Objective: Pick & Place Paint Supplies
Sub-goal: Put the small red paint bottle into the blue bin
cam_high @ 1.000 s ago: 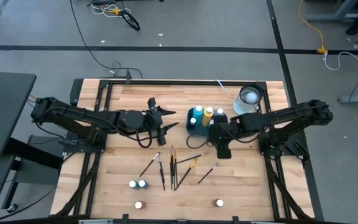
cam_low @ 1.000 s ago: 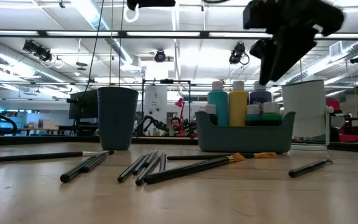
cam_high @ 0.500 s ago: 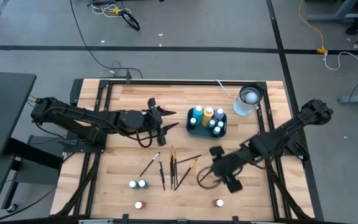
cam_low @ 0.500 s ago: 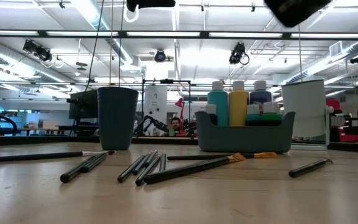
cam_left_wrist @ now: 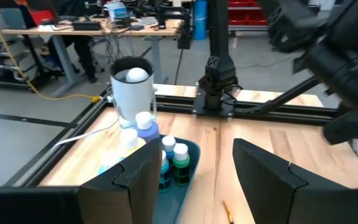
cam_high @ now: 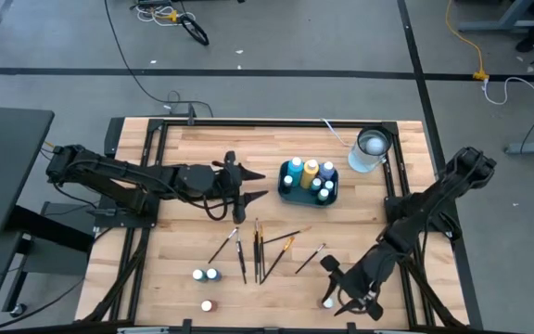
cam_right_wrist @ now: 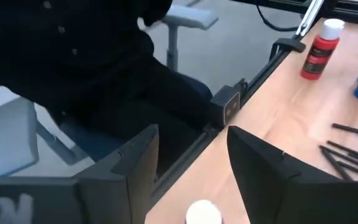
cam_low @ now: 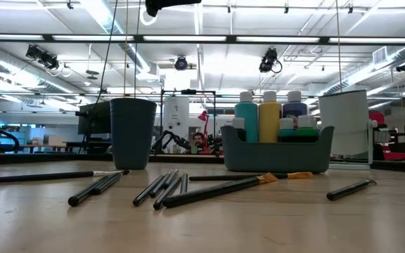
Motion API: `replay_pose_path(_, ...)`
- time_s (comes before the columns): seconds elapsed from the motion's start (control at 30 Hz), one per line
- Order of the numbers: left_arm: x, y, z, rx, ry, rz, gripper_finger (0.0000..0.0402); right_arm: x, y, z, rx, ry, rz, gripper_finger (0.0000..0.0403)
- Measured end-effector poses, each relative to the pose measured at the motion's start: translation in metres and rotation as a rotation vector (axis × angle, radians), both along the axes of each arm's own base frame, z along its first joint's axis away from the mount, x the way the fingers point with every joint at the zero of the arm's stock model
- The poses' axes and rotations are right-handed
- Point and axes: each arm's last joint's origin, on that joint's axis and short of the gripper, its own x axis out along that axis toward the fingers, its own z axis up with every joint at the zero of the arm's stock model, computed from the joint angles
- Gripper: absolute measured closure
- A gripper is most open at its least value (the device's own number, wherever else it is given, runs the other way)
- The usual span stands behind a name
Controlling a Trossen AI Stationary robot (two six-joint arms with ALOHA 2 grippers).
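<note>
My right gripper should keep moving toward the bottle [cam_high: 328, 302] until its open fingers are on either side of it, then close, because the red bottle's white cap [cam_right_wrist: 204, 213] lines up with the gap between them.
My right gripper [cam_high: 339, 289] [cam_right_wrist: 191, 149] is open, low over the table's near right part. A white-capped red bottle [cam_high: 327, 302] stands there, its cap [cam_right_wrist: 202, 213] showing between the fingers, apart from them. Another red bottle [cam_high: 207, 304] [cam_right_wrist: 321, 46] and two blue ones [cam_high: 205, 275] stand at the near edge. Several dark-handled brushes [cam_high: 260, 249] [cam_low: 167, 188] lie flat mid-table. My left gripper [cam_high: 248, 186] [cam_left_wrist: 196, 146] hangs open left of the blue-grey caddy [cam_high: 309, 182] [cam_low: 276, 151], which holds several bottles.
A white cup [cam_high: 371, 148] [cam_low: 344, 126] stands at the far right, behind the caddy. A dark cup [cam_low: 132, 132] stands left of the caddy in the low view. The table's dark frame rails [cam_high: 406, 269] run along both sides. Bare wood lies between the brushes and the near edge.
My right gripper has swung from beside the caddy toward the table's near edge and the red bottle on the near right, rising a little and leaving the low view. The left arm has stayed where it was. No bottle or brush has moved.
</note>
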Motion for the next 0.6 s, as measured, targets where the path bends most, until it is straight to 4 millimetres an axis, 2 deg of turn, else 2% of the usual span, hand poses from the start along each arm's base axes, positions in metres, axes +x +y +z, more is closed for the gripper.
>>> replay_pose_path(0.23, 0.000, 0.000, 0.000, -0.001, 0.000, -0.002, 0.0194, -0.003, -0.001, -0.035, 0.062, -0.050, 0.010, 0.0210)
replay_pose_path(0.6, 0.000, 0.000, 0.000, 0.007, 0.001, -0.002, 0.0194, 0.005, 0.006, -0.068, -0.004, -0.007, 0.019, 0.0210)
